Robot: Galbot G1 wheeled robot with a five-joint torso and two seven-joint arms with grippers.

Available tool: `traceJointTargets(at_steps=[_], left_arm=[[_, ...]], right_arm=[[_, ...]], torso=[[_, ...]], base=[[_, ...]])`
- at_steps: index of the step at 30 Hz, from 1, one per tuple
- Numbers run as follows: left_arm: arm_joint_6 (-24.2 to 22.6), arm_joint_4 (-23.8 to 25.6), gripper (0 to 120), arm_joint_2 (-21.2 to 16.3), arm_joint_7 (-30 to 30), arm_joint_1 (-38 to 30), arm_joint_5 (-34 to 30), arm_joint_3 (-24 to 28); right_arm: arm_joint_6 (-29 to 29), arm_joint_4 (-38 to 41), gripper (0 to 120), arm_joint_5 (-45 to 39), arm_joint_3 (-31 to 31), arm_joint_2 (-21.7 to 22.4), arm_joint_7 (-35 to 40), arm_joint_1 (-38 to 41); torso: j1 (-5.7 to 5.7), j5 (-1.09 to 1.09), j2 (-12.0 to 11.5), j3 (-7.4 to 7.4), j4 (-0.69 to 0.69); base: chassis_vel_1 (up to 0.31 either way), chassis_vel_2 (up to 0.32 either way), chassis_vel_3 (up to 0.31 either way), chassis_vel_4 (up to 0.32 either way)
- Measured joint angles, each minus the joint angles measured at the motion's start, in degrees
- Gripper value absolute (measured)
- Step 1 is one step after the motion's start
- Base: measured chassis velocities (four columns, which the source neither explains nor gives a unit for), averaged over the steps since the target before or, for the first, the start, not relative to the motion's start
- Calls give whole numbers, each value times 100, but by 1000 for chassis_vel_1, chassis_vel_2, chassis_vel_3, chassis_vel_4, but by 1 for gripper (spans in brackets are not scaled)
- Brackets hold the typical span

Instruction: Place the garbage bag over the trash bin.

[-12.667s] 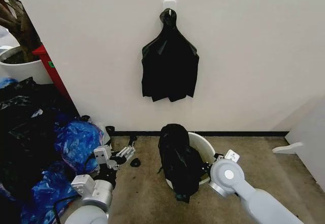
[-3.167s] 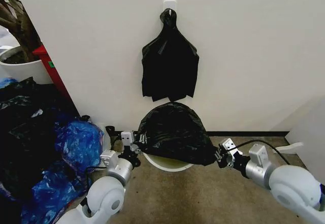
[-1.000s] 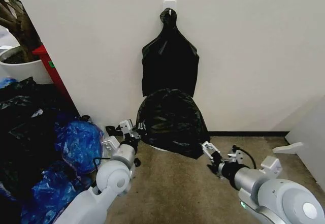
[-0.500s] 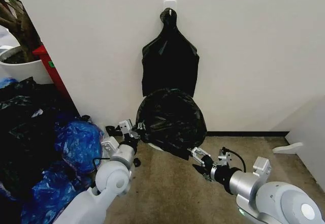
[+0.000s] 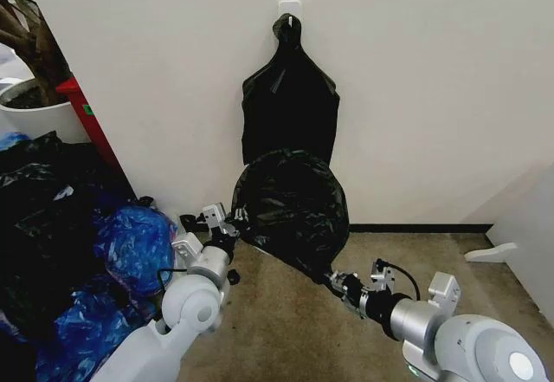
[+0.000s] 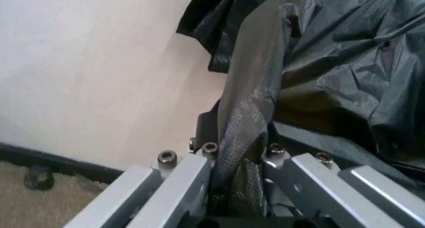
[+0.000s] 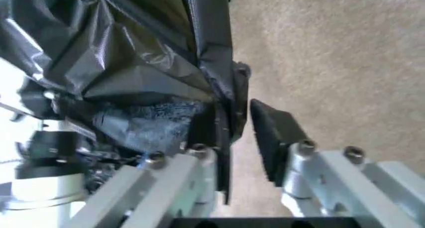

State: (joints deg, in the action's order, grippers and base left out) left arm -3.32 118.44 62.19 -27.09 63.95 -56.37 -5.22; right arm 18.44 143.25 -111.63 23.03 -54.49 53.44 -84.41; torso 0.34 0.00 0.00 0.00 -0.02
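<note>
The garbage bag is loose and crinkled next to its lowest corner (image 5: 325,277). The bag will stretch into long, tight folds when I pull that corner.
The black, crinkled garbage bag (image 5: 290,202) billows against the wall above the floor, stretched between my two grippers. The trash bin is hidden under it. My left gripper (image 5: 227,220) sits at the bag's left side, and in the left wrist view it (image 6: 240,146) is shut on a strip of the garbage bag (image 6: 319,63). My right gripper (image 5: 337,282) is above the carpet at the bag's drawn-out lower right corner. In the right wrist view it (image 7: 240,119) stands open, with the garbage bag (image 7: 133,54) edge lying against one finger and carpet showing in the gap.
A flat black bunch (image 5: 288,113) hangs from a wall hook above. Blue plastic bags (image 5: 130,239) and a black pile (image 5: 39,217) crowd the left side, beside a white plant pot (image 5: 39,118). A white fixture (image 5: 489,252) lies at the right. Carpet (image 5: 277,330) lies in front.
My right gripper has risen and shifted, and is only now closing on the bag's lower right corner. The left gripper has moved too and shut on the bag.
</note>
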Motion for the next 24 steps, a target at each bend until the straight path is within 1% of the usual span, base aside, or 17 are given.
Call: traceJointTargets(at_steps=[1, 2, 7, 12, 13, 21, 22, 24], left_arm=[[-39, 73, 2, -7, -80, -3, -94, -9], [-55, 100, 2, -19, -101, -3, -123, -15], [-129, 222, 2, -70, -193, 1, -266, -36], [-230, 397, 2, -123, -311, 3, -409, -21], [-230, 397, 2, -123, -311, 3, -409, -21], [-377, 670, 2, -222, -523, 88, -653, -24], [-377, 670, 2, -222, -523, 88, -653, -24], [-467, 779, 2, -230, -649, 141, -750, -20]], right_arm=[[73, 0, 5, 144, -30, 21, -20, -11], [103, 0, 0, 184, -40, 25, -24, -11], [279, -31, 0, 421, -174, 28, -98, -3], [526, -558, 0, 1070, -525, 11, -384, 96], [526, -558, 0, 1070, -525, 11, -384, 96], [622, -1365, 0, 2352, -953, -99, -1095, 198], [622, -1365, 0, 2352, -953, -99, -1095, 198], [624, -1627, 0, 2814, -1059, -108, -1393, 227]], torso=[[0, 0, 0, 0, 0], [0, 0, 0, 0, -1], [0, -1, 0, 0, 0], [0, 0, 0, 0, 0], [0, 0, 0, 0, 0], [0, 0, 0, 0, 0], [0, 0, 0, 0, 0], [0, 0, 0, 0, 0]], base=[[0, 0, 0, 0], [0, 0, 0, 0], [0, 0, 0, 0], [0, 0, 0, 0], [0, 0, 0, 0], [0, 0, 0, 0], [0, 0, 0, 0], [0, 0, 0, 0]])
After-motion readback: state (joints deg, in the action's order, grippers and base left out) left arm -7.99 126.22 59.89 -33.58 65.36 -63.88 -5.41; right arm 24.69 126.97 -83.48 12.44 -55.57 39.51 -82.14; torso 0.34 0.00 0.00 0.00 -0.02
